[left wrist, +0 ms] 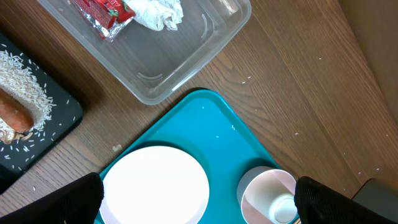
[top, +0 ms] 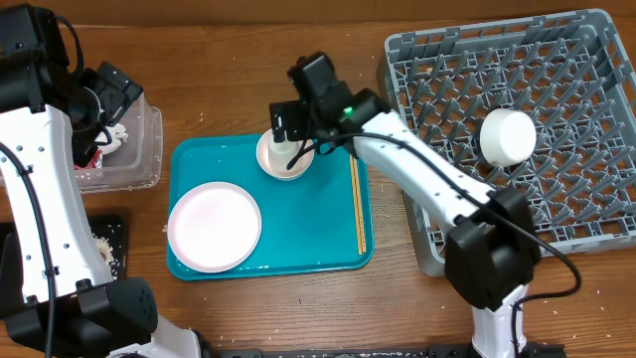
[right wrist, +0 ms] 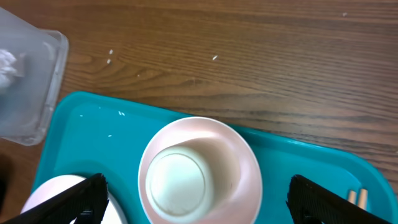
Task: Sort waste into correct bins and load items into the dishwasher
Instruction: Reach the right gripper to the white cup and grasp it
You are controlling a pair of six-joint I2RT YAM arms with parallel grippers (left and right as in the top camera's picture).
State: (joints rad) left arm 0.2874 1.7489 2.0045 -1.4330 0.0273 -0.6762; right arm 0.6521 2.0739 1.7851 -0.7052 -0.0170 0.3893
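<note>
The white cup (right wrist: 179, 184) stands inside the white bowl (right wrist: 229, 169), in line with my right gripper's open fingers. My right gripper should keep going down until those fingers close on the cup.
A white bowl (right wrist: 199, 171) stands upright at the back of the teal tray (top: 308, 244). My right gripper (right wrist: 202, 202) hovers over the bowl (top: 286, 157), open, a finger on either side and nothing held. A white plate (top: 214, 226) lies on the tray's left side, and the chopsticks (top: 358, 204) lie along its right edge. My left gripper (left wrist: 199, 205) hangs open and empty above the clear tub (left wrist: 186, 56), which holds the red wrapper (left wrist: 102, 12) and the white napkin (left wrist: 158, 14). On the black tray (left wrist: 59, 124) lie rice (left wrist: 28, 81) and a sausage (left wrist: 15, 112).
The grey dish rack (top: 586, 214) fills the right of the table, with a white round dish (top: 507, 136) upside down in it. The clear tub (top: 139, 159) and the black tray (top: 111, 244) sit left of the teal tray. Bare wood lies behind the tray.
</note>
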